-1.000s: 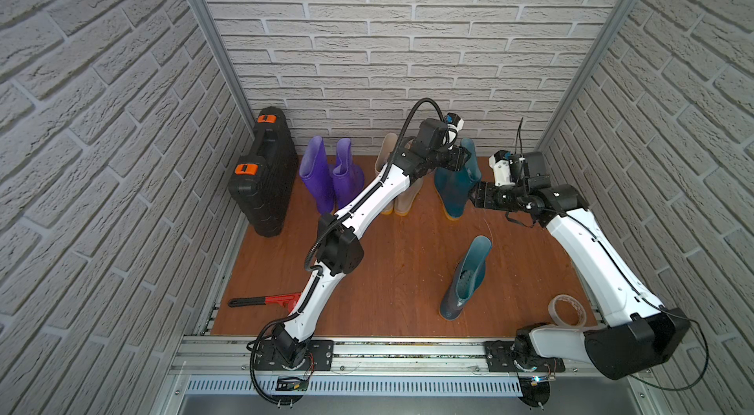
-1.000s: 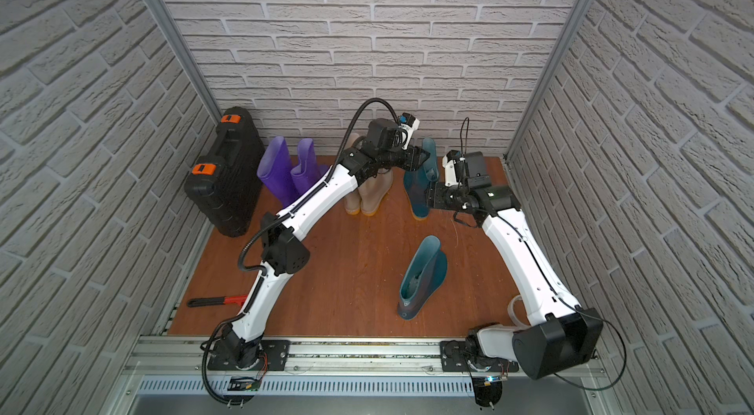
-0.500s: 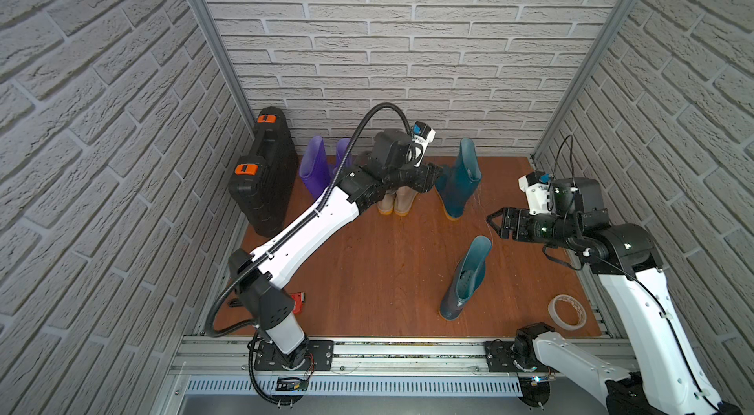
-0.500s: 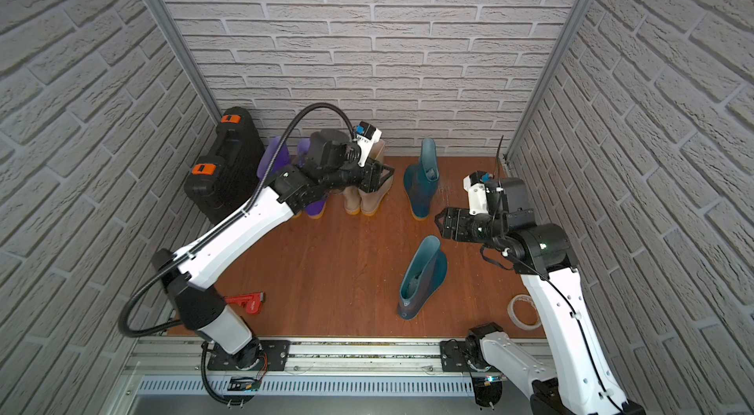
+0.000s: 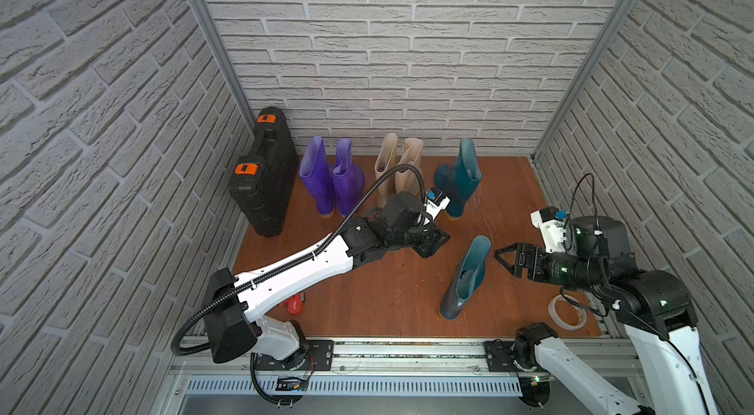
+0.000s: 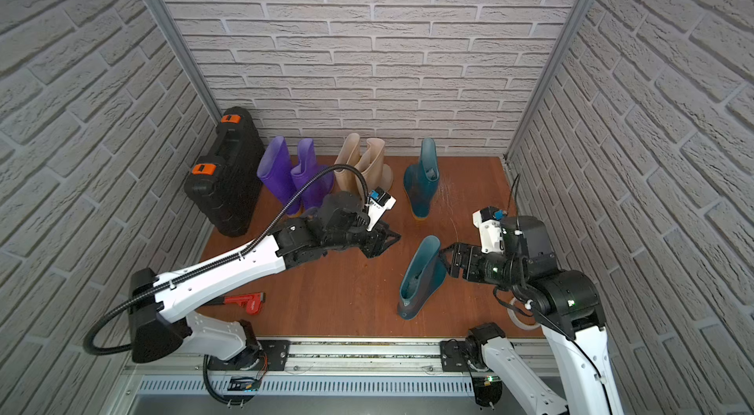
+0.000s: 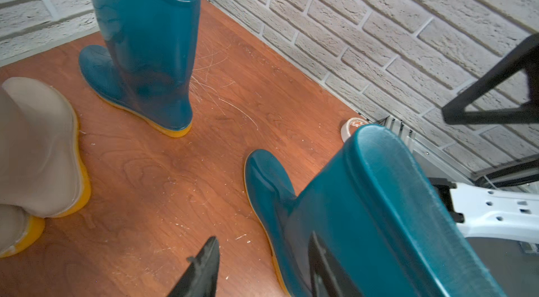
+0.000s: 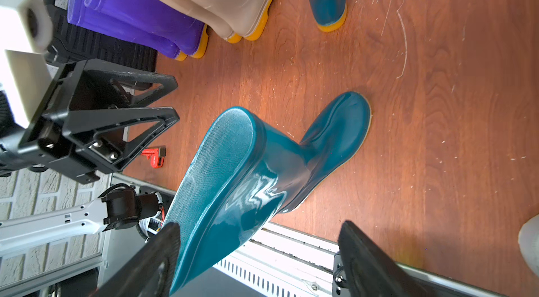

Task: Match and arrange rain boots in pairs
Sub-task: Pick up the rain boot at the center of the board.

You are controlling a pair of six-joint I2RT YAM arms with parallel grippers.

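Note:
The free floor (image 5: 488, 200) next to the teal boot's mate is on my right gripper's side, so my right gripper should grip the teal boot's rim (image 5: 481, 241) and bring the boot there.
Two purple rain boots (image 5: 330, 178) and two beige rain boots (image 5: 398, 164) stand as pairs along the back wall. A dark teal boot (image 5: 461, 178) stands alone to their right. The other teal boot (image 5: 469, 274) (image 6: 420, 274) stands apart near the front edge of the floor, right of centre. My left gripper (image 5: 442, 237) (image 7: 262, 266) is half closed, just left of that boot's shaft (image 7: 379, 208), holding nothing. My right gripper (image 6: 444, 254) (image 8: 261, 251) is open wide at the shaft's top on the right. The rim (image 8: 230, 135) lies near one finger (image 8: 154, 260), not clamped.
A black hard case (image 5: 265, 176) with orange latches leans against the left wall beside the purple pair. A red pipe wrench (image 6: 245, 300) lies at the front left under my left arm. A tape roll (image 5: 569, 311) lies at the front right. Brick walls close three sides.
My left arm has pulled back from the beige boots to the lone teal boot. My right arm has drawn away from the back teal boot to the lone boot's top, its jaws wider.

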